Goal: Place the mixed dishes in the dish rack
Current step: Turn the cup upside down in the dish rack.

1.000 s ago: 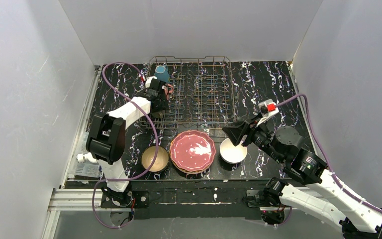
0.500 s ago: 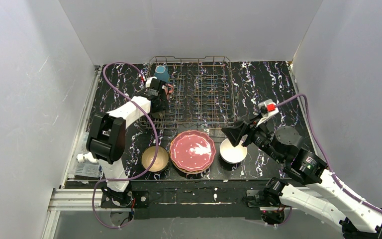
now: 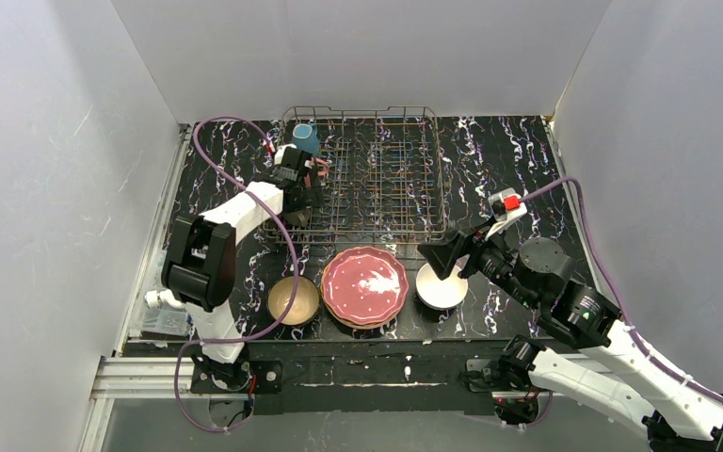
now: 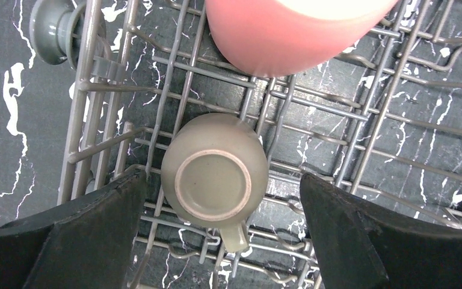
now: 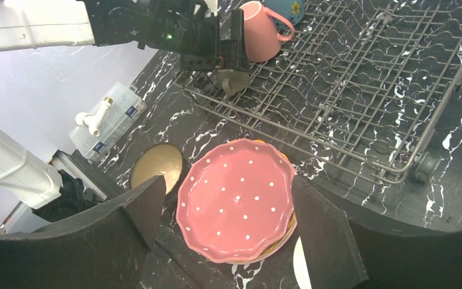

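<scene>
Both my left fingers are clear of the olive-grey mug [image 4: 213,180] upturned on the rack wires, so I carry on backing away, then close on the tan bowl's rim [image 3: 271,294].
The wire dish rack [image 3: 377,174] stands at the back. A teal mug [image 3: 307,138] and a pink mug [image 4: 289,30] sit in its left end. An olive-grey mug [image 4: 215,174] lies bottom up on the rack wires. My left gripper [image 4: 221,183] hovers over it, open, with a finger on each side and not touching. A pink dotted plate [image 5: 236,205] tops a stack with an orange plate under it. My right gripper [image 5: 222,198] is open and empty above the white bowl beside that stack. A tan bowl [image 3: 293,299] and a white bowl [image 3: 441,287] flank the plates.
A clear plastic box [image 5: 108,117] lies just inside the table's left edge. The rack has small wheels [image 4: 48,30] at its corners. White walls close in the left, back and right sides.
My right gripper has shifted slightly left, toward the plate stack. My left gripper has barely moved over the olive-grey mug.
</scene>
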`<state>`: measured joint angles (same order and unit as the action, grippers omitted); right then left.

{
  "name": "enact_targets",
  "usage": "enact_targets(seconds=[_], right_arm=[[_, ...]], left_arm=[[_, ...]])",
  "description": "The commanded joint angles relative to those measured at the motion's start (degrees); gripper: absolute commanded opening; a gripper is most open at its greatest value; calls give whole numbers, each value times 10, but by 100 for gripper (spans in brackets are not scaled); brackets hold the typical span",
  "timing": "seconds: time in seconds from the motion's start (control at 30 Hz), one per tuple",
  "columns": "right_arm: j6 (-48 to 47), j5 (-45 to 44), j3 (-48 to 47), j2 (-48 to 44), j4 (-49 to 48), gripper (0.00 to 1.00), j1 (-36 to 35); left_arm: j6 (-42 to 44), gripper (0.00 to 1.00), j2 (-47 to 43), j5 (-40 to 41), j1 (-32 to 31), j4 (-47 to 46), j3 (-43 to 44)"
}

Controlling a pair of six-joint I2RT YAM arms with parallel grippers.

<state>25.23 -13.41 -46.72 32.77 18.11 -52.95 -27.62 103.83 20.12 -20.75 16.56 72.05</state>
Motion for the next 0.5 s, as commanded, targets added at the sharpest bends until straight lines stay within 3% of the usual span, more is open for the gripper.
enact_targets(seconds=[0.0, 0.47], right_arm=[[1, -17, -41, 6, 8, 86, -2], [31, -31, -107, 72, 114, 86, -2]], left_arm=[[10, 98, -51, -11, 3, 10, 11], [36, 98, -149, -59, 2, 52, 14]])
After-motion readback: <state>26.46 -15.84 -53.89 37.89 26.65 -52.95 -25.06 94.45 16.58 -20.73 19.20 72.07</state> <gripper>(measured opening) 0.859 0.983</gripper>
